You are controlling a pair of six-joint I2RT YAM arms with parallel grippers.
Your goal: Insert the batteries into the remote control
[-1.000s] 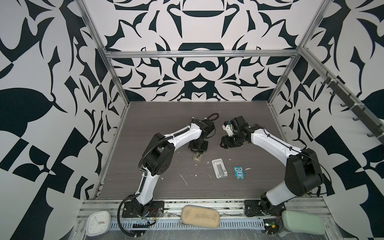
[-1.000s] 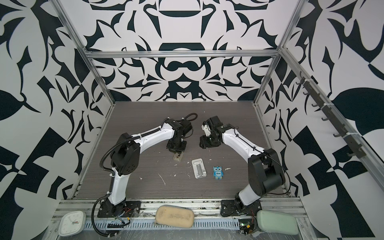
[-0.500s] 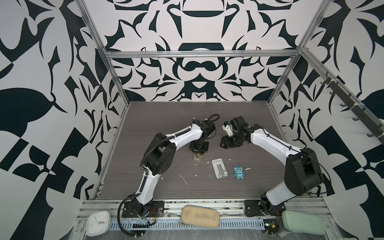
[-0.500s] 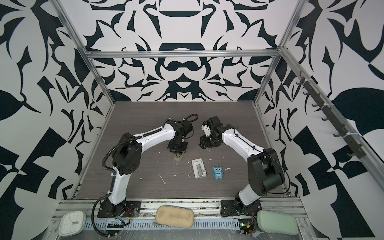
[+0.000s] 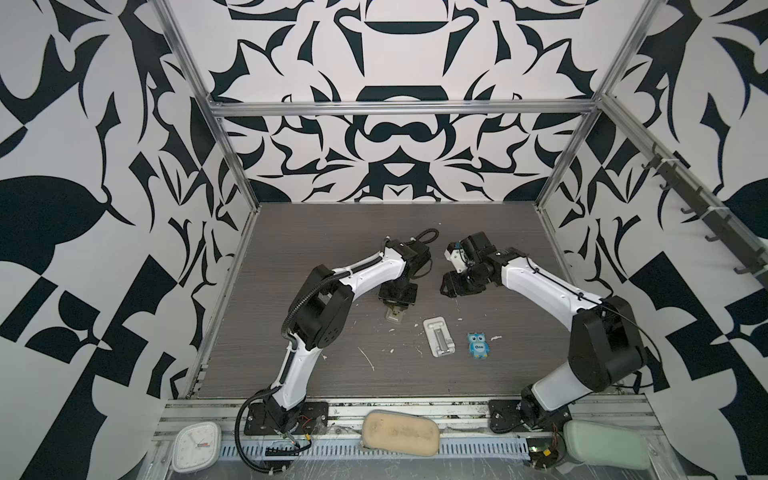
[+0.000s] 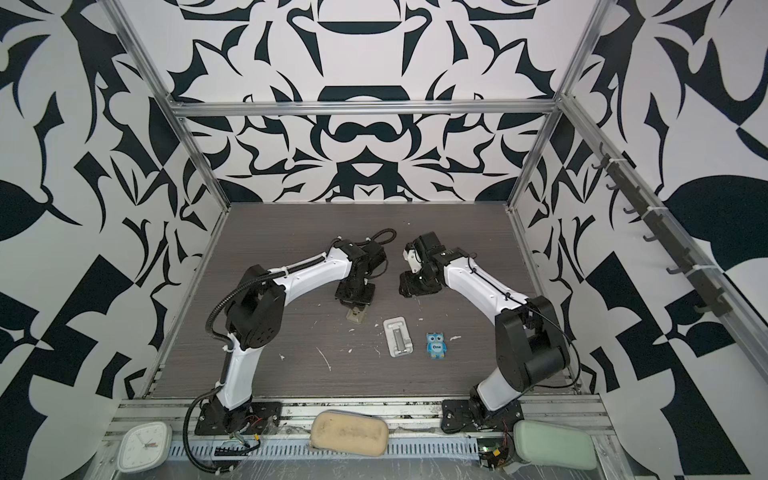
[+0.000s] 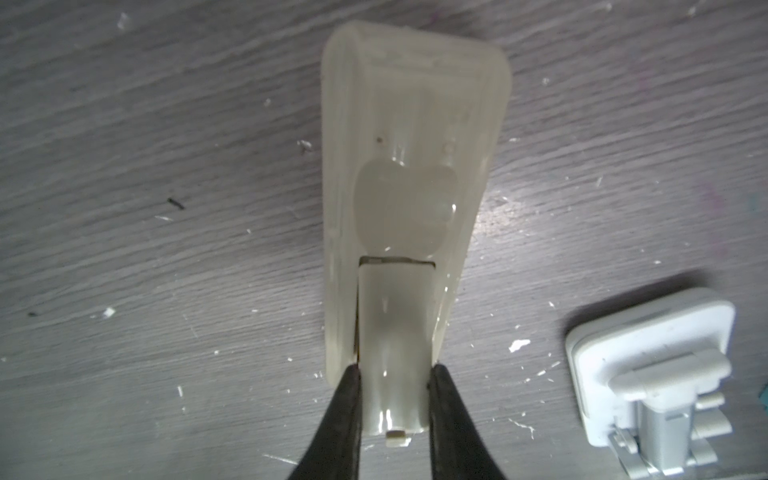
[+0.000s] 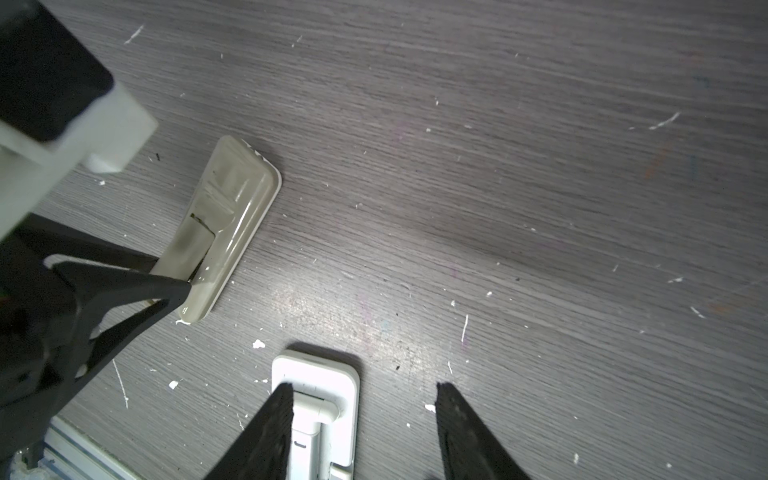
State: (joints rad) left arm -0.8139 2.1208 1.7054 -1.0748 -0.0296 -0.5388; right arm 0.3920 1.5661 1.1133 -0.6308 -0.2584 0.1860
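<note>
The cover sits raised and crooked on the remote, so next I open my left gripper, retreat and press the cover's near end into place with closed fingers.
The remote control lies back-up on the table, a cream-grey handset, seen in both top views and in the right wrist view. My left gripper is shut on it. Its black fingers pinch the raised battery-cover strip at the near end of the remote's back. The cover is closed over the bay. My right gripper is open and holds nothing. It hovers above the table to the right of the left gripper. The batteries are out of view.
A white ribbed stand lies just right of the remote, and a blue owl figure lies beyond it. White crumbs dot the dark wood-grain table. Patterned walls enclose three sides.
</note>
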